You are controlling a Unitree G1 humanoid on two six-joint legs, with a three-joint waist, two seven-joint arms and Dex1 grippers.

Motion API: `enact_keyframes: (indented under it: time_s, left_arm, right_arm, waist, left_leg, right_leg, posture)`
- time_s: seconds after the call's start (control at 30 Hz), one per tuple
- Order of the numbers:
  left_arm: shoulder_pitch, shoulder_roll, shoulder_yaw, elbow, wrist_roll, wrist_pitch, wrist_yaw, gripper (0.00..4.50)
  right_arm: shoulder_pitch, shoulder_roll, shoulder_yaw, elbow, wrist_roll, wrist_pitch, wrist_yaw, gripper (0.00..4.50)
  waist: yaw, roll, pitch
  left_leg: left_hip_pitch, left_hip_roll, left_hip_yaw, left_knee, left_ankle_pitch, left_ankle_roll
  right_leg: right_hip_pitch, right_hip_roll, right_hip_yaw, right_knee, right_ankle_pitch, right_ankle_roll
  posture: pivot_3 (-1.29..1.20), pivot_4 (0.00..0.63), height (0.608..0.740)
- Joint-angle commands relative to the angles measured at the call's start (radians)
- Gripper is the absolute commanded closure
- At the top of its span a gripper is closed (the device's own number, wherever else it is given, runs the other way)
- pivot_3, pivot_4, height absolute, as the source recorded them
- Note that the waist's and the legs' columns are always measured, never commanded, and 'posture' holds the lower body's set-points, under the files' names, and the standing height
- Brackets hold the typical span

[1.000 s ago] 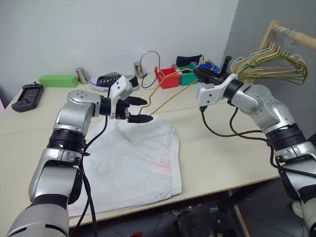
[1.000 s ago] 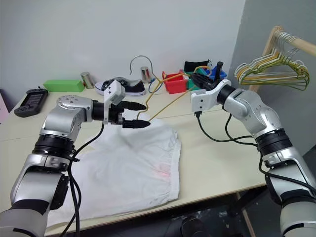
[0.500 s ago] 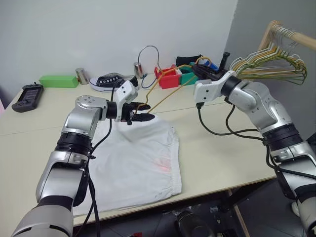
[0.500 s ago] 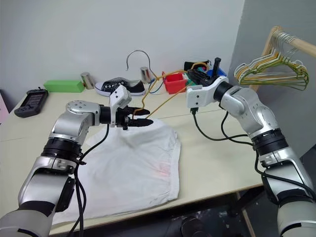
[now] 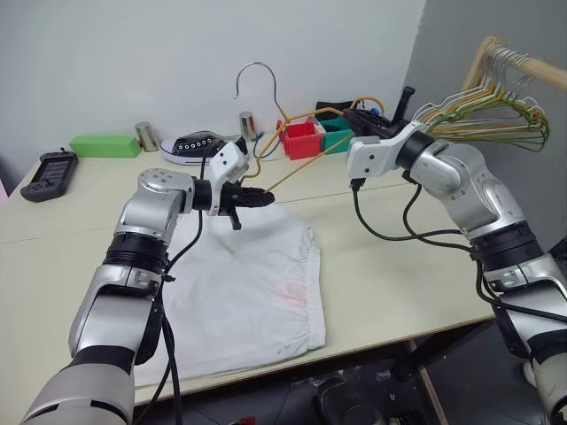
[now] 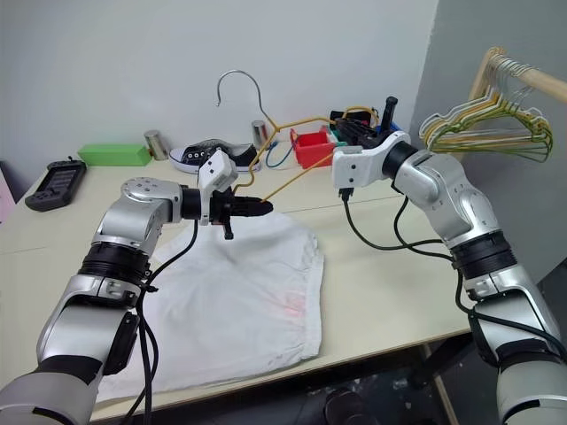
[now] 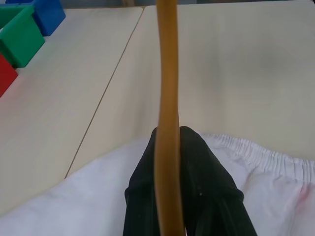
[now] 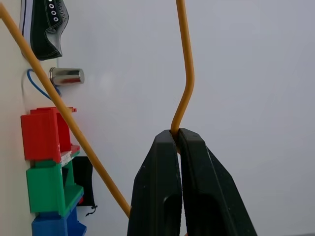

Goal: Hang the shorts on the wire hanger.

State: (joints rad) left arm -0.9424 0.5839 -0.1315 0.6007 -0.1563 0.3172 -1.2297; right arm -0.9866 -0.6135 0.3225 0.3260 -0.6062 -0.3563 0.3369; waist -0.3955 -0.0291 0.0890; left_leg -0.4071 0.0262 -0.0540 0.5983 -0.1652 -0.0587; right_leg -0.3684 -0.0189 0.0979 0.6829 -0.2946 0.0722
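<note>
The hanger stands hook-up (image 5: 283, 115) and the shorts lie flat, so my right gripper should let go next and my left gripper should turn the hanger flat before my right gripper takes it again.
The white shorts (image 5: 244, 288) lie flat on the table, waistband toward the right, with a faint pink-red mark (image 5: 292, 297). The yellow-gold wire hanger (image 5: 306, 165) is held in the air above the shorts' far edge, its hook (image 5: 257, 73) pointing up. My left gripper (image 5: 260, 197) is shut on the hanger's low end, well above the cloth; in the left wrist view the wire (image 7: 165, 73) runs between its closed fingers (image 7: 206, 172). My right gripper (image 5: 353, 117) is shut on the hanger's other end, higher up, and its wrist view shows the wire (image 8: 186, 73) pinched at the fingertips.
Red, green and blue bins (image 5: 303, 140), a black sneaker (image 5: 195, 143), two metal cans (image 5: 146, 135), a green box (image 5: 104, 144) and a black device (image 5: 49, 173) line the table's (image 5: 399, 257) far side. A wooden rack with several hangers (image 5: 496, 115) stands at the right.
My left gripper went from open to shut on the hanger's low end. The hanger swung more upright, its hook rising and shifting left. The right gripper kept its hold.
</note>
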Motion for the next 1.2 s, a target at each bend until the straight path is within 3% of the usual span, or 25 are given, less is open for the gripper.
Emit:
enact_keyframes:
  time_s: [0.03, 0.1, 0.23, 0.53, 0.77, 0.97, 1.2]
  left_arm:
    - [-0.034, 0.001, 0.014, -0.003, 0.009, -0.023, 0.010, 4.43]
    - [-0.033, 0.005, 0.009, -0.005, 0.024, -0.039, 0.021, 4.43]
    - [-0.031, 0.008, 0.005, -0.004, 0.071, -0.093, 0.069, 4.50]
    - [0.059, 0.061, -0.077, -0.069, 0.312, -0.326, 0.288, 4.50]
    - [0.123, 0.089, -0.117, -0.151, 0.445, -0.453, 0.419, 4.50]
    - [0.122, 0.086, -0.132, -0.241, 0.541, -0.505, 0.518, 4.50]
    - [0.129, 0.110, -0.178, -0.344, 0.656, -0.564, 0.541, 4.50]
  right_arm:
    - [-0.002, -0.005, -0.041, -0.053, 0.031, 0.004, 0.014, 4.50]
    - [0.012, 0.002, -0.036, -0.057, 0.065, 0.020, 0.073, 4.50]
    - [0.051, 0.012, -0.042, -0.082, 0.156, 0.080, 0.201, 3.78]
    - [0.123, -0.042, -0.093, -0.245, 0.289, 0.270, 0.437, 1.64]
    - [0.154, -0.043, -0.113, -0.289, 0.336, 0.414, 0.493, 0.03]
    - [0.183, -0.082, -0.060, -0.237, 0.289, 0.397, 0.537, 0.01]
    - [0.142, -0.092, -0.018, -0.116, 0.185, 0.377, 0.477, 0.01]
  waist:
    - [-0.001, 0.000, 0.000]
    - [-0.002, 0.000, 0.000]
    - [-0.010, 0.000, 0.000]
    - [-0.019, 0.000, 0.000]
    - [-0.018, 0.000, 0.000]
    - [-0.016, 0.000, 0.000]
    - [-0.017, 0.000, 0.000]
  left_leg:
    - [0.000, 0.000, 0.000, 0.000, 0.000, 0.000]
    - [0.000, 0.000, 0.000, 0.000, 0.000, 0.000]
    - [0.000, 0.000, 0.000, 0.000, 0.000, 0.000]
    - [0.000, 0.000, -0.001, 0.003, 0.000, 0.000]
    - [0.000, 0.000, -0.001, 0.003, 0.000, 0.000]
    - [0.000, 0.000, 0.000, 0.005, 0.000, 0.000]
    - [0.000, 0.000, 0.000, 0.005, 0.000, 0.000]
  right_leg:
    - [0.000, 0.000, 0.000, 0.000, 0.000, 0.000]
    - [0.000, 0.000, 0.000, 0.000, 0.000, 0.000]
    - [0.001, 0.000, 0.000, 0.000, 0.000, 0.000]
    - [0.001, 0.000, 0.000, 0.000, 0.001, 0.002]
    - [0.001, 0.000, 0.000, 0.001, 0.001, 0.002]
    - [0.002, 0.000, 0.000, 0.001, 0.002, 0.003]
    - [0.001, 0.000, 0.000, 0.001, 0.002, 0.003]
  posture:
    - [-0.30, 0.000, 0.740]
    - [-0.30, 0.000, 0.740]
    - [-0.30, 0.000, 0.740]
    - [-0.30, 0.011, 0.740]
    - [-0.29, 0.013, 0.740]
    - [-0.27, 0.006, 0.740]
    - [-0.26, 0.000, 0.740]
